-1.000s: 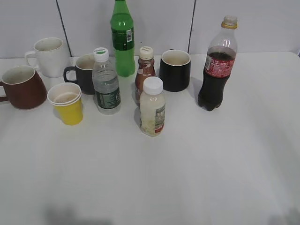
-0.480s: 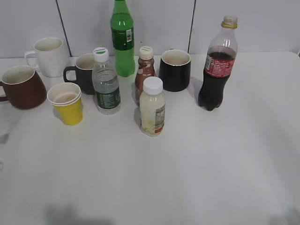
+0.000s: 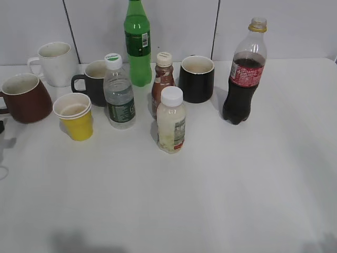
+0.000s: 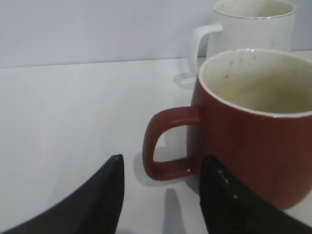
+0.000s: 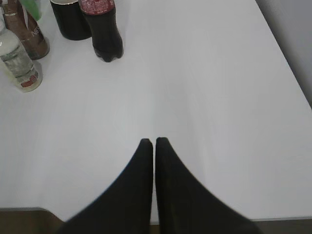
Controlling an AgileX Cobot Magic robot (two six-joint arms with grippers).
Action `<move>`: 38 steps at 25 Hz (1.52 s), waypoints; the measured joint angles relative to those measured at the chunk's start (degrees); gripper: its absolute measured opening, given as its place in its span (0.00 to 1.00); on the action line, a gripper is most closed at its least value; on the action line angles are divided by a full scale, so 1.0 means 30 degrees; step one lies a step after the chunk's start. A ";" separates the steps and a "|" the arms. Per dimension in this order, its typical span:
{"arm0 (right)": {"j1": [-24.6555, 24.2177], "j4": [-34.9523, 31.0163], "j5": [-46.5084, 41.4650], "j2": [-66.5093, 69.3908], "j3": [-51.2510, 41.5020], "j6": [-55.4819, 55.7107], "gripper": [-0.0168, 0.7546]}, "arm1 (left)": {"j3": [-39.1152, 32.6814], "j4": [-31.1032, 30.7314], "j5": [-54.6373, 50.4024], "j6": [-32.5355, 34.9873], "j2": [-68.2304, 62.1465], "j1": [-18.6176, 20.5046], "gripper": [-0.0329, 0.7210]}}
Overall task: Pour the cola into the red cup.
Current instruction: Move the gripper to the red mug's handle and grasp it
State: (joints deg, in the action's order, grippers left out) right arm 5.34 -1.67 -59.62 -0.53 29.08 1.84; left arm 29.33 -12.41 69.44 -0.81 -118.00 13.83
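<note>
The red cup's handle is lined up between my open fingers, so my left gripper should now move toward the cup and close on the cup's handle.
The cola bottle stands upright at the back right, uncapped, with a red label and dark drink; the right wrist view shows its lower half. The red cup sits at the far left edge, empty, pale inside. In the left wrist view the cup is close, its handle pointing at my open left gripper, whose fingers sit either side of the handle without touching it. My right gripper is shut and empty above the bare front right of the table, well short of the cola.
Between cup and cola stand a white mug, yellow paper cup, dark mug, water bottle, green bottle, small brown bottle, milky bottle and black mug. The table's right edge is near.
A dark edge of the left gripper and its shadow have come into the exterior view at the far left, beside the red cup. The objects have not moved.
</note>
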 joint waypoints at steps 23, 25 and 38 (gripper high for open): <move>0.0000 0.0000 0.0000 0.0000 0.0000 0.0000 0.02 | 0.4342 -0.0026 0.0026 0.0071 -0.3265 0.0000 0.50; 0.0000 0.0000 0.0000 0.0000 0.0000 0.0000 0.02 | 0.4749 -0.0026 -0.0017 0.0071 -0.3492 0.0000 0.46; 0.0000 -0.0599 0.0000 0.0000 0.0000 0.0000 0.02 | 0.4964 -0.0594 -0.0738 0.0271 -0.3336 0.0016 0.11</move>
State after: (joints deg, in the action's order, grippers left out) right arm 5.34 -3.47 -59.62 -0.53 29.08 1.84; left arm 44.23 -14.19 67.23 0.00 -128.01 13.88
